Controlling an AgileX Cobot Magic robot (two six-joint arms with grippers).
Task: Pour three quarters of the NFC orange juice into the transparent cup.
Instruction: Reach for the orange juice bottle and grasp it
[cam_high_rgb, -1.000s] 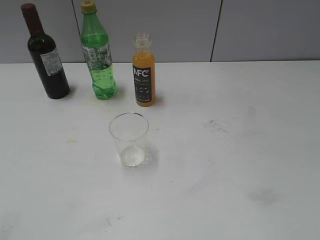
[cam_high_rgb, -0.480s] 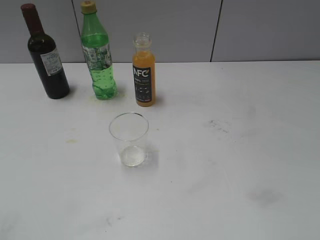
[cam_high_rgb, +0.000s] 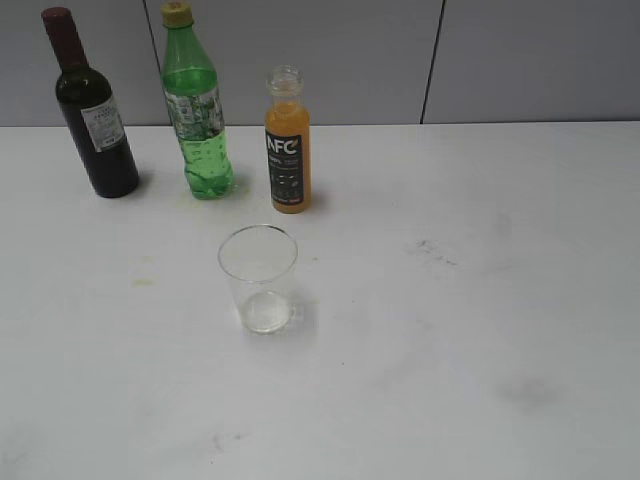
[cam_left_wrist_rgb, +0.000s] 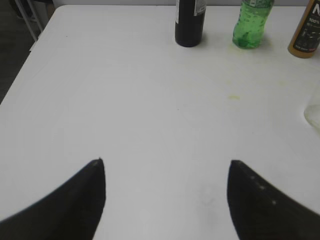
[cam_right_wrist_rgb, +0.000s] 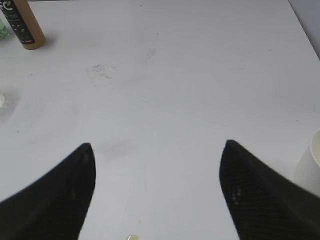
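The transparent cup (cam_high_rgb: 262, 280) looks wide next to the slim NFC orange juice (cam_high_rgb: 288, 150), so the cup should hold what the robot pours and still have space below its rim.
The NFC orange juice (cam_high_rgb: 287, 143) stands upright and uncapped at the back of the white table, its black label facing me; it also shows at the top right of the left wrist view (cam_left_wrist_rgb: 306, 32) and the top left of the right wrist view (cam_right_wrist_rgb: 22, 24). In front of it stands the transparent cup (cam_high_rgb: 259, 278), with nothing in it. My left gripper (cam_left_wrist_rgb: 166, 162) is open over bare table, far from both. My right gripper (cam_right_wrist_rgb: 157, 145) is open too, nothing between its fingers. Neither arm shows in the exterior view.
A dark wine bottle (cam_high_rgb: 92, 112) and a green plastic bottle (cam_high_rgb: 196, 110) stand left of the juice by the grey wall. A white cup-like object (cam_right_wrist_rgb: 310, 165) sits at the right edge of the right wrist view. Grey smudges (cam_high_rgb: 432, 249) mark the table.
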